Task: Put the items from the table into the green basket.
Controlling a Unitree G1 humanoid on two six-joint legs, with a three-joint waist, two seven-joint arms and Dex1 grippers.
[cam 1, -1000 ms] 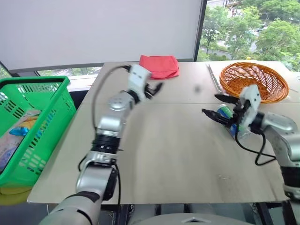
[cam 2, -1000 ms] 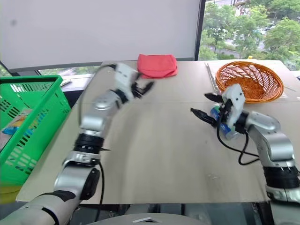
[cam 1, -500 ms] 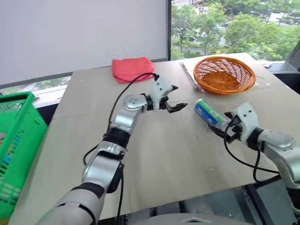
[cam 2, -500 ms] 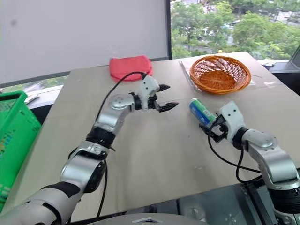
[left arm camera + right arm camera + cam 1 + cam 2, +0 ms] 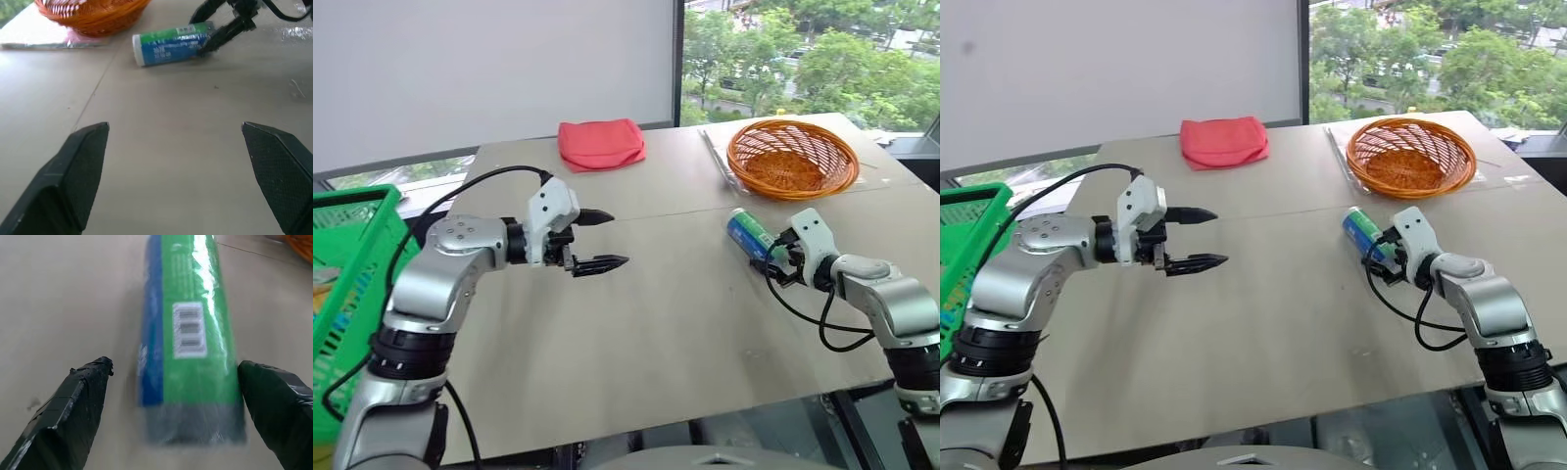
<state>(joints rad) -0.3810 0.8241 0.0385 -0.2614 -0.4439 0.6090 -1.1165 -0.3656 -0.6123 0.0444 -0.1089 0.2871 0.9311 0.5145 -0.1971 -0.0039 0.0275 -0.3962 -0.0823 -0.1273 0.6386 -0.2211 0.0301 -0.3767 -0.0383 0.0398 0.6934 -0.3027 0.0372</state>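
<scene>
The green basket (image 5: 354, 279) is beyond the reach of my right gripper, so my right gripper should pick up the packet and hold out its far end (image 5: 738, 219) to my left gripper.
A green tubular packet (image 5: 749, 235) with a blue side and a white barcode label lies on the table (image 5: 666, 333), near the right. My right gripper (image 5: 775, 262) is low at the packet's near end. In the right wrist view its open fingers (image 5: 83, 396) stand either side of the packet (image 5: 190, 333), with a gap on the blue side. My left gripper (image 5: 597, 240) hangs open and empty above the table's left-middle, pointing toward the packet (image 5: 171, 43). The green basket (image 5: 357, 211) stands off the table's left edge.
A round orange wicker basket (image 5: 791, 157) sits at the back right, just beyond the packet. A folded red cloth (image 5: 600, 144) lies at the back middle. A thin metal strip (image 5: 717, 157) lies beside the wicker basket. A seam crosses the tabletop.
The camera has swung. My left gripper has drawn back from the table's middle toward the left. My right gripper has sunk to straddle the packet's near end.
</scene>
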